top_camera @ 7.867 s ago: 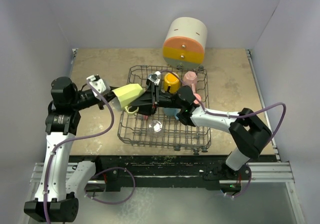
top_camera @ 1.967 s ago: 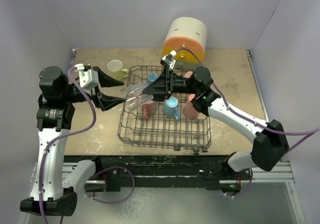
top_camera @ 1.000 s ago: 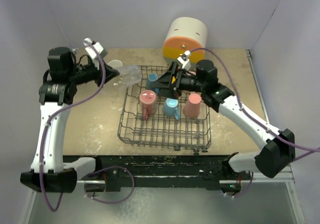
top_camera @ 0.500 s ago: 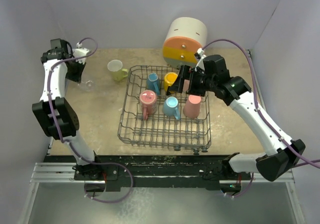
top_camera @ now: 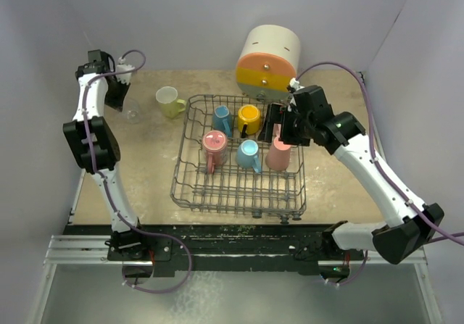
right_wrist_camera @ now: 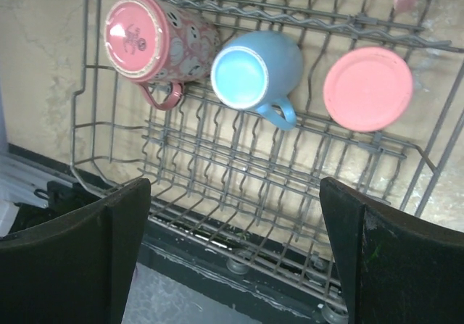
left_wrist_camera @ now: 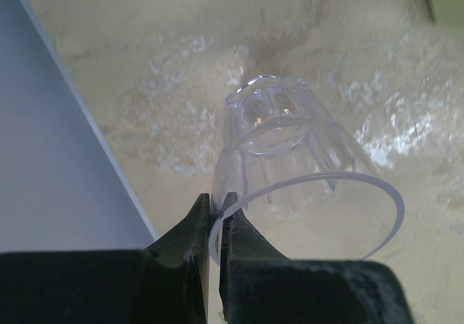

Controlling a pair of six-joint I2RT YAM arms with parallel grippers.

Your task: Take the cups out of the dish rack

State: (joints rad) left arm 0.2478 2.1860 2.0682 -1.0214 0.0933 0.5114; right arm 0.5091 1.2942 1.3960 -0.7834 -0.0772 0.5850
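Note:
The plain pink cup (top_camera: 278,157) stands upturned across the rack from the clear glass, so my right gripper should take its base (right_wrist_camera: 368,88) and offer my left gripper its rim.
The grey wire dish rack (top_camera: 190,193) stands mid-table and holds two blue cups (top_camera: 248,154) (top_camera: 222,117), a yellow one (top_camera: 249,117), a patterned pink mug (top_camera: 213,145) and a plain pink cup (top_camera: 278,154). My left gripper (top_camera: 124,102) is shut on the rim of the clear glass (left_wrist_camera: 290,157) at the far left, low over the tabletop; whether the glass touches the table I cannot tell. A lime-yellow mug (top_camera: 168,101) stands on the table beside the rack. My right gripper (right_wrist_camera: 232,259) hangs open above the rack, nothing between its fingers, with the pink mug (right_wrist_camera: 156,41), blue cup (right_wrist_camera: 254,67) and upturned pink cup (right_wrist_camera: 367,88) below.
A big cream-orange-green cylinder (top_camera: 267,61) stands behind the rack. Grey walls close in the table on the left (left_wrist_camera: 58,164), back and right. The table's near edge and a black rail (right_wrist_camera: 217,266) run just past the rack.
The left gripper carried the glass from the rack to the far left, and in the last half second a little further back. The right gripper drew back and now hangs over the rack's right side.

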